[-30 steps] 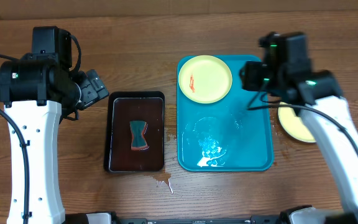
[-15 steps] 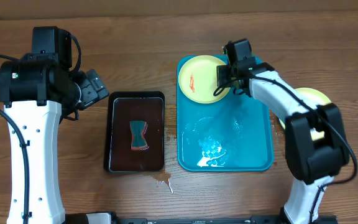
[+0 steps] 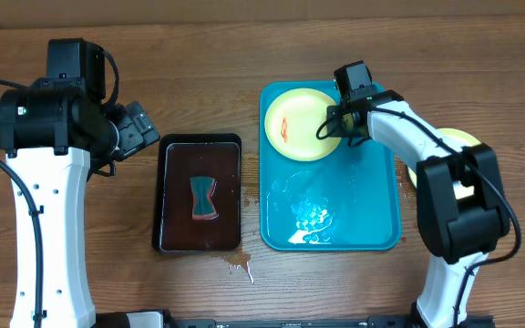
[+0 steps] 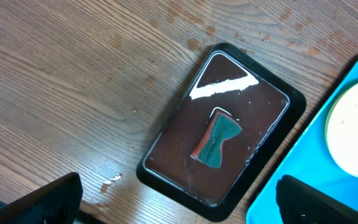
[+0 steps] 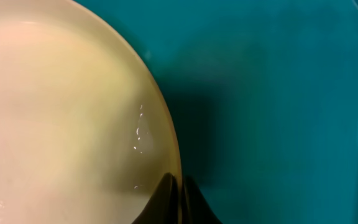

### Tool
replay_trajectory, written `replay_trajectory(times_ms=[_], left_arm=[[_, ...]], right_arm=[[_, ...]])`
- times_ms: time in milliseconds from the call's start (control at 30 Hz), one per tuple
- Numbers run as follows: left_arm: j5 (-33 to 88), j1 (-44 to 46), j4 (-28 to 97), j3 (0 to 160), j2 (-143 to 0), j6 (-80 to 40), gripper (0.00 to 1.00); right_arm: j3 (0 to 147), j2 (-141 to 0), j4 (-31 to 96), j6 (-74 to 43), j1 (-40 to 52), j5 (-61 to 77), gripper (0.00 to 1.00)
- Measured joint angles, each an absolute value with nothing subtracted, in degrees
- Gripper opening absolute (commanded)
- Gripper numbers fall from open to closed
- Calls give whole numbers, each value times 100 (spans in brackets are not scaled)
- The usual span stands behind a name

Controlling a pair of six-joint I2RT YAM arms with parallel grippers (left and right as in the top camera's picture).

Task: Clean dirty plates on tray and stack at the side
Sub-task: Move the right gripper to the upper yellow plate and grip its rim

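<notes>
The smeared plate is up at the turquoise tray's far edge (image 3: 297, 85). Next, my right gripper pulls the plate to the tray's near half (image 3: 313, 205) before my left gripper scrubs.
A pale yellow-green plate (image 3: 301, 123) with a red-orange smear lies at the far end of the turquoise tray (image 3: 372, 214). My right gripper (image 3: 339, 125) is shut on this plate's right rim; the right wrist view shows the fingertips (image 5: 178, 193) pinching the rim of the plate (image 5: 61, 112) over the tray (image 5: 272, 93). A second pale yellow-green plate (image 3: 449, 141) lies on the table right of the tray, partly hidden by my right arm. The white plate is out of view. My left gripper (image 4: 179, 205) is open and empty, above the table left of the black tray.
A black tray (image 3: 200, 193) with a teal sponge (image 3: 204, 198) sits left of the turquoise tray; it also shows in the left wrist view (image 4: 166, 143). Soapy water pools in the turquoise tray's near half (image 3: 308, 214). Droplets (image 3: 241, 267) lie on the wood.
My right gripper moved from above the tray's far right corner to the dirty plate and shut on its right rim; the plate has shifted slightly toward the near side. The left arm has not moved.
</notes>
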State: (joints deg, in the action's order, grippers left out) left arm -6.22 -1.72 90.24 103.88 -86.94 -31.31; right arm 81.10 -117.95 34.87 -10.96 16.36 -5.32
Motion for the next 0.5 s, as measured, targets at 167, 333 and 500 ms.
replay_trajectory(times_ms=[167,333,500], left_arm=[[-620,-172,9024,10388,-8694,-3131,100],[-620,-172,9021,10388,-8694,-3131,100],[-620,-172,9024,10388,-8694,-3131,100]], right_arm=[[8079,-11004,4473,-1240,1638,-537,4],[8079,-9382,5330,-1400,1638,-530,4],[8125,-8468,6038,-1651,1638,-340,4]])
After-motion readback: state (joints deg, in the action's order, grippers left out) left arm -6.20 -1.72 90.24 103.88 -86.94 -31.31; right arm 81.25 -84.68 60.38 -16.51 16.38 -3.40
